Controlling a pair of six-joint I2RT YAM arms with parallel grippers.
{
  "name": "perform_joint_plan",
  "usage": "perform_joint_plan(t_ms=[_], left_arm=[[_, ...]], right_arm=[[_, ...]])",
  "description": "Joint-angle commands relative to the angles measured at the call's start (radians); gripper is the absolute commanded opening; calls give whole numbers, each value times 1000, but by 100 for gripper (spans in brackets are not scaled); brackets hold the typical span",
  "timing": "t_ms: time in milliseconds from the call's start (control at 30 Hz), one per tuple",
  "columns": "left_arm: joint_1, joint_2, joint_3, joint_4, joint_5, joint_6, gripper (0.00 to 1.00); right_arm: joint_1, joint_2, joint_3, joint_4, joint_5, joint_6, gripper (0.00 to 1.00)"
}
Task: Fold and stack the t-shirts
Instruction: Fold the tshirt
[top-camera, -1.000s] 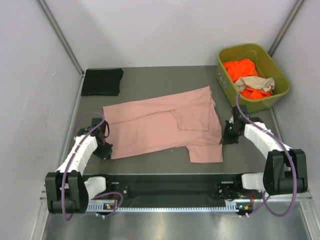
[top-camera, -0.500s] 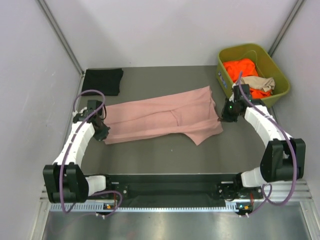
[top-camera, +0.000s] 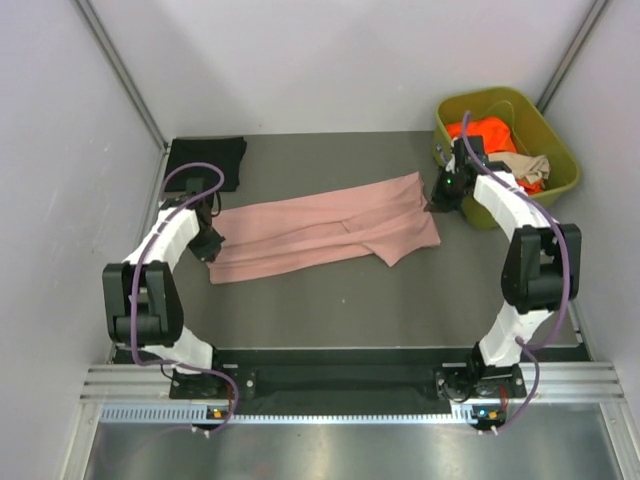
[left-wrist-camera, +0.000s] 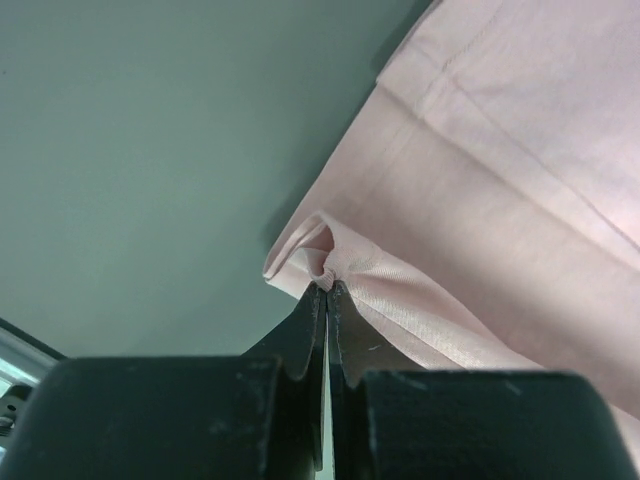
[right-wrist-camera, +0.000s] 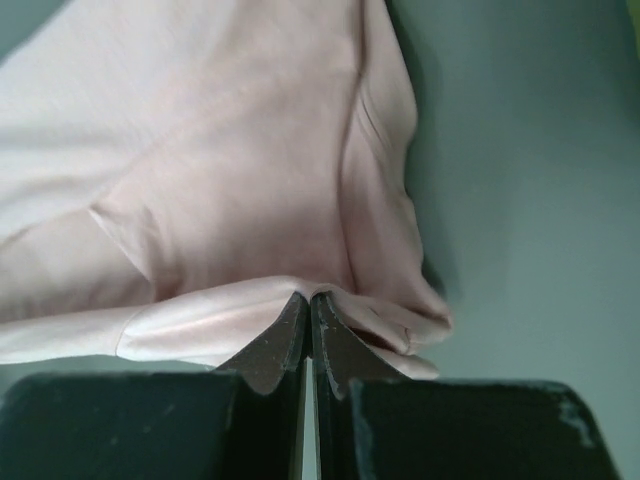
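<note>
The fold stretched straight runs across the dusty pink t-shirt to my left gripper, so my right gripper continues toward the t-shirt's back corner and opens there.
A dusty pink t-shirt lies across the middle of the table, folded over lengthwise into a long band. My left gripper is shut on its left edge; the left wrist view shows pink cloth pinched at the tips of my left gripper. My right gripper is shut on the shirt's right end, with a fold of pink cloth clamped in my right gripper. A black t-shirt lies folded at the back left. Orange and tan t-shirts sit in the bin.
The olive-green plastic bin stands at the back right, close behind the right arm. White walls close in the table on the left, back and right. A metal rail runs along the near edge under the arm bases.
Both grippers have carried the pink shirt's near edge away from the arm bases, folding it over onto the far half. The shirt is now a narrower band.
</note>
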Motion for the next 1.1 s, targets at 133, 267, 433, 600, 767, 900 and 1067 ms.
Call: perform_joint_plan(t_ms=[133, 267, 433, 600, 767, 900, 1067], left_arm=[[22, 92, 89, 19, -48, 8, 0], [30, 131, 115, 16, -56, 9, 0], [36, 180, 151, 21, -52, 14, 0], [37, 226, 184, 19, -36, 19, 0], [37, 237, 187, 26, -38, 23, 0], [38, 253, 201, 27, -27, 23, 0], [42, 261, 207, 30, -32, 26, 0]], right_arm=[[19, 126, 193, -10, -9, 9, 0], [33, 188, 246, -12, -18, 13, 0], [41, 240, 288, -13, -23, 15, 0], [41, 257, 300, -7, -24, 24, 0], [41, 286, 334, -6, -21, 29, 0], [42, 300, 357, -3, -21, 40, 0], [41, 321, 371, 16, -29, 58, 0]])
